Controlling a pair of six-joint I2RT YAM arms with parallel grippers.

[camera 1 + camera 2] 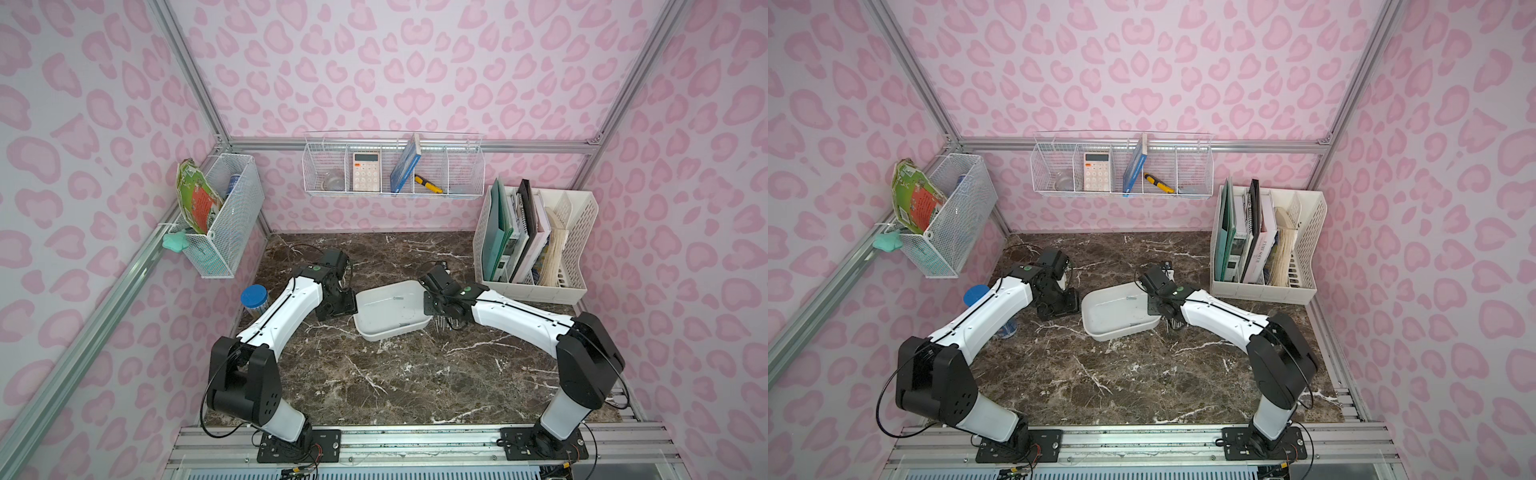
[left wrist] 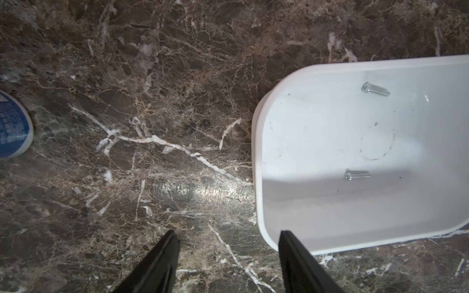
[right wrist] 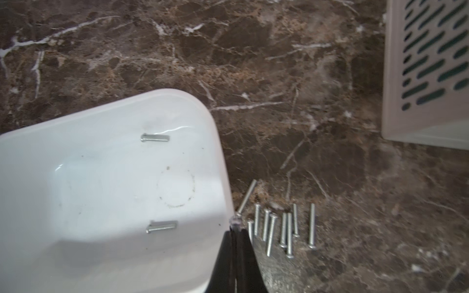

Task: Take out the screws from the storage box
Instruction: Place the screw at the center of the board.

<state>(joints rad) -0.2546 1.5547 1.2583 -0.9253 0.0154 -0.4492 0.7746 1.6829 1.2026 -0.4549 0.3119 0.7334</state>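
My right gripper should keep carrying the held screw out and down until it reaches the row of long screws (image 3: 279, 229), because the screw is hanging above the storage box's rim (image 3: 228, 202).
The white storage box (image 1: 376, 320) (image 1: 1104, 318) sits mid-table, and both wrist views show it too (image 2: 317, 203) (image 3: 88, 190). Two short screws lie inside it (image 2: 375, 90) (image 2: 357, 175) (image 3: 155, 137) (image 3: 162, 226). Several long screws (image 3: 284, 228) (image 1: 441, 328) lie in a row on the marble just outside its right wall. My right gripper (image 3: 234, 227) (image 1: 436, 309) hangs over that wall, shut, with a screw's shaft (image 3: 234, 220) pinched between its fingers and the head sticking out past the tips. My left gripper (image 2: 228, 233) (image 1: 336, 307) is open and holds nothing, over bare marble by the box's left corner.
A blue-lidded jar (image 1: 254, 299) (image 2: 12, 126) stands left of the left arm. The white perforated file rack (image 1: 536, 245) (image 3: 426, 71) with folders stands at the back right, close to the screws. Wire baskets (image 1: 392, 166) (image 1: 220, 216) hang on the walls.
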